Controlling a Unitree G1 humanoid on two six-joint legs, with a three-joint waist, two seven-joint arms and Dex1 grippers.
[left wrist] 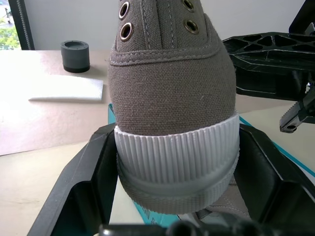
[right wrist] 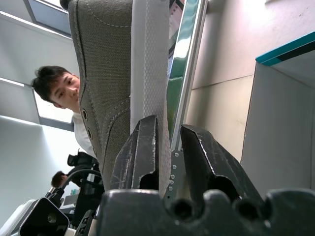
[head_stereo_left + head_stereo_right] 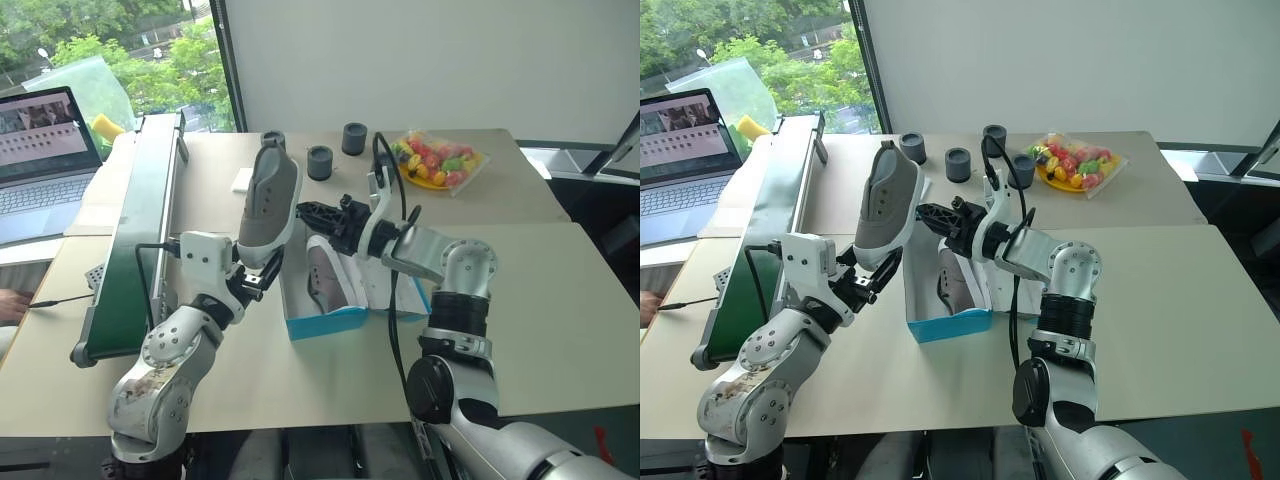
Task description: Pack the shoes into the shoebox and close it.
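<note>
Next, I open my right gripper wide around rim and shoe upper [image 2: 114,115] before my left gripper opens, because the white sole rim [image 2: 153,93] is outside my right gripper's narrow gap.
One grey-brown shoe [image 3: 270,200] is held up above the table with its heel end away from me. My left gripper [image 3: 262,272] is shut on its white ribbed toe cap [image 1: 177,162], a black finger on each side. From the right, my right gripper [image 3: 303,212] meets the shoe's side, and its fingers [image 2: 142,147] are closed on the white sole rim. The other shoe [image 3: 325,280] lies inside the blue shoebox [image 3: 325,322], which stands open just below with its lid [image 3: 405,295] folded out to the right.
A long green conveyor [image 3: 130,240] runs along the left, with a laptop [image 3: 40,150] beyond it. Four dark cylinders [image 3: 320,162], a small white pad [image 3: 242,180] and a bag of colourful pieces [image 3: 440,160] sit at the back. A person [image 2: 49,81] stands nearby.
</note>
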